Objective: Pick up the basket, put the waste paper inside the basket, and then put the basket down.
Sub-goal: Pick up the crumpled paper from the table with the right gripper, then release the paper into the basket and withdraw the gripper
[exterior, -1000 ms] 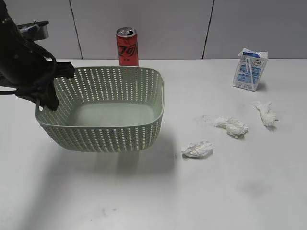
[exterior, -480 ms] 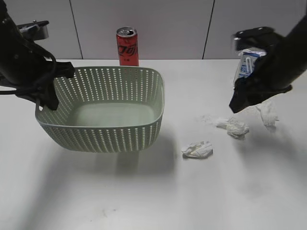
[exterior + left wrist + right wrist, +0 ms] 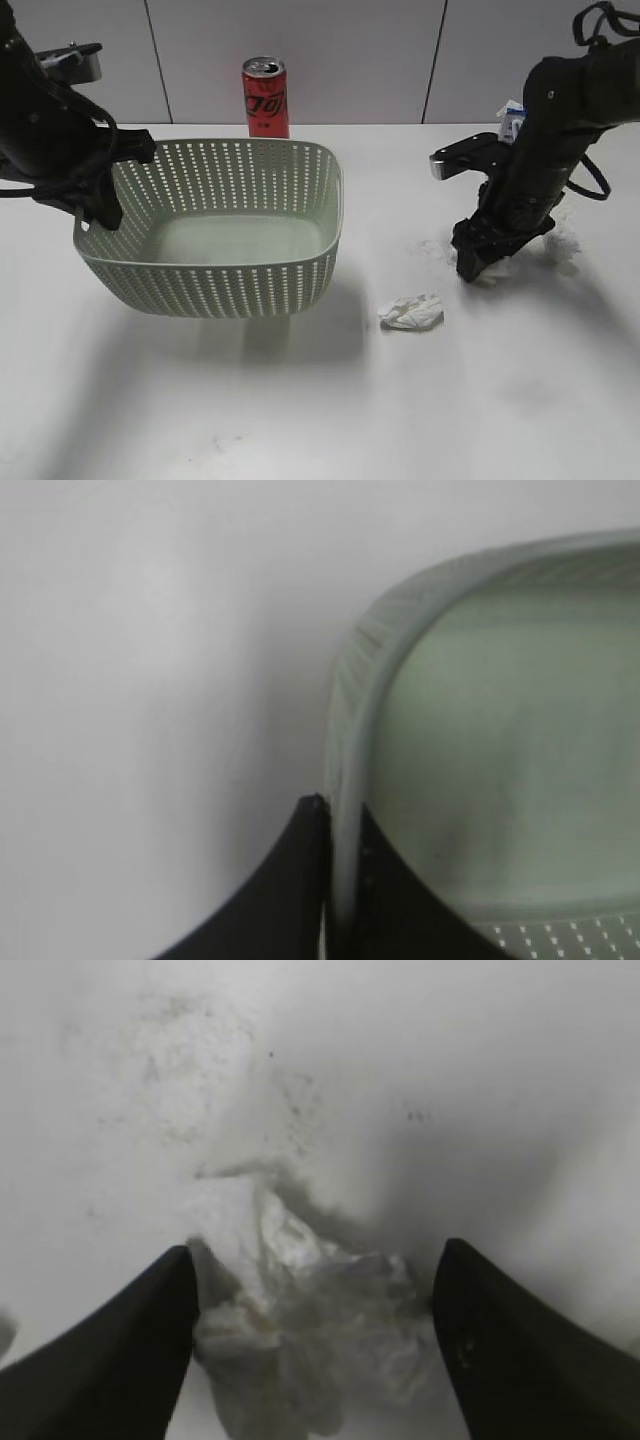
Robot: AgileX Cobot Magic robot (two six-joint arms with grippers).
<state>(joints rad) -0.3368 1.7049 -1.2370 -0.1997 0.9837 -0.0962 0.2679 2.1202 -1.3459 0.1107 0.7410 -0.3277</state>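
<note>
A creased flap (image 3: 250,1215) sticks out past my right gripper's fingers. The wad (image 3: 320,1325) will stay crumpled, with its loose end poking out, when I lift it.
The pale green basket (image 3: 240,290) hangs a little above the table on the left, empty. My left gripper (image 3: 98,205) is shut on its left rim; in the left wrist view the jaws (image 3: 340,825) pinch the basket's rim (image 3: 350,720). My right gripper (image 3: 476,258) is open and low over the middle waste paper wad, which lies between its jaws (image 3: 317,1250) as a crumpled white wad (image 3: 310,1340). Another wad (image 3: 411,312) lies on the table nearer the basket. A third wad (image 3: 566,240) is partly hidden behind the right arm.
A red drink can (image 3: 265,96) stands behind the basket by the wall. The blue-and-white carton (image 3: 510,112) at the back right is mostly hidden by the right arm. The white table (image 3: 320,420) stretches toward the front.
My right arm has come in from the right and dropped down over the middle wad. The left arm and the basket have not moved.
</note>
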